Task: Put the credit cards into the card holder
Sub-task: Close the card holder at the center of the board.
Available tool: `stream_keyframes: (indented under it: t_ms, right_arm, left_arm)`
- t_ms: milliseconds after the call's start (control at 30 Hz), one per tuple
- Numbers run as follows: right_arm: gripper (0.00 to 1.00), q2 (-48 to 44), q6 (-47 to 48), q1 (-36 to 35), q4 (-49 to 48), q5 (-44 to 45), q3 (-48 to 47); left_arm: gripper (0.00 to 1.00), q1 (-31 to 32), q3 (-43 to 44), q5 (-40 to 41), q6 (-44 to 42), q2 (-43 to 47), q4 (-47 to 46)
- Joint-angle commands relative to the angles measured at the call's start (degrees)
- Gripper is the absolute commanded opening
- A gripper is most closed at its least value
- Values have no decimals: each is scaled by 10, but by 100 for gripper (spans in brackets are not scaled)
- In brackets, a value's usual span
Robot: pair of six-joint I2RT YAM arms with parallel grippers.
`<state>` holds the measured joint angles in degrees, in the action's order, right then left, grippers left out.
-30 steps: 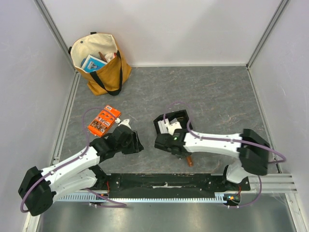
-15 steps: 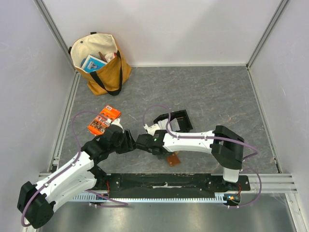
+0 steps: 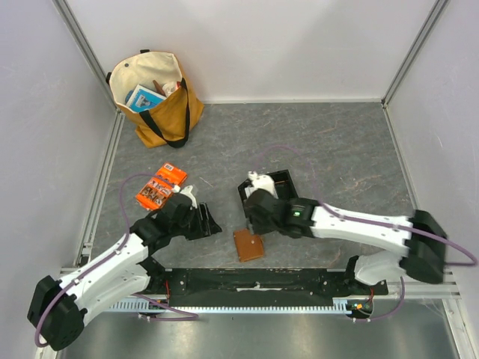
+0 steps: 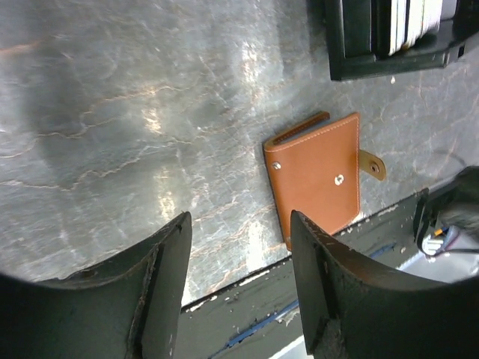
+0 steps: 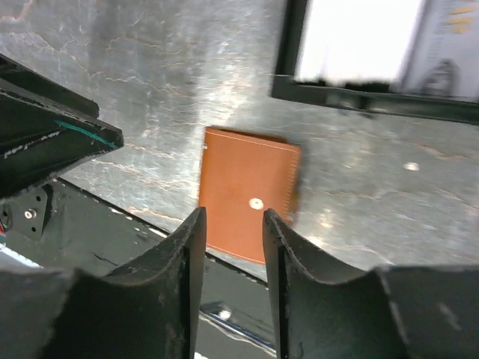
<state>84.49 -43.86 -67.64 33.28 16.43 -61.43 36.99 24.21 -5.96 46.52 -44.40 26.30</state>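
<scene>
The clasp tab (image 4: 373, 164) pokes out beyond the card holder's edge, so the robot's left gripper should hold the brown cover (image 4: 310, 193) still by pressing on it while the right gripper folds the tab over.
The brown card holder (image 3: 248, 244) lies closed and flat on the table near the front edge, its clasp tab (image 4: 372, 164) sticking out to one side. My right gripper (image 3: 253, 217) hovers just above it, open, with nothing between its fingers; through the gap the card holder (image 5: 247, 194) shows below. My left gripper (image 3: 209, 223) is open to its left, apart from the card holder (image 4: 314, 176). The credit cards (image 3: 262, 180) stand as a pale stack in the black tray (image 3: 283, 179) behind the right gripper.
An orange printed packet (image 3: 161, 187) lies behind the left arm. A tan tote bag (image 3: 157, 97) with items in it stands at the back left. The black base rail (image 3: 262, 280) runs along the front edge, right below the card holder. Walls close in on both sides.
The right gripper opened and let go of the card holder, which now lies flat by the front edge. The right gripper rose; the left gripper moved slightly right, toward the card holder.
</scene>
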Motion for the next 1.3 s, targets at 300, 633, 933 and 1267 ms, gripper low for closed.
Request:
stream_keyframes:
  t_ms: [300,633,933,1267]
  right_arm:
    - [0,-199,80,133,-156,-109,236]
    - [0,-148,137,149,-226,-220,254]
    - [0,-114,151,149,-241,-282,259]
    - [0,-140,136,149,-230,-249,279]
  left_arm:
    - [36,133,53,8,20,-197,-143]
    - [31,162,65,-16,48,-256,-214]
    - [28,176,87,-17,53,-335,-224]
    - [26,178,85,-8,39,-347,-203]
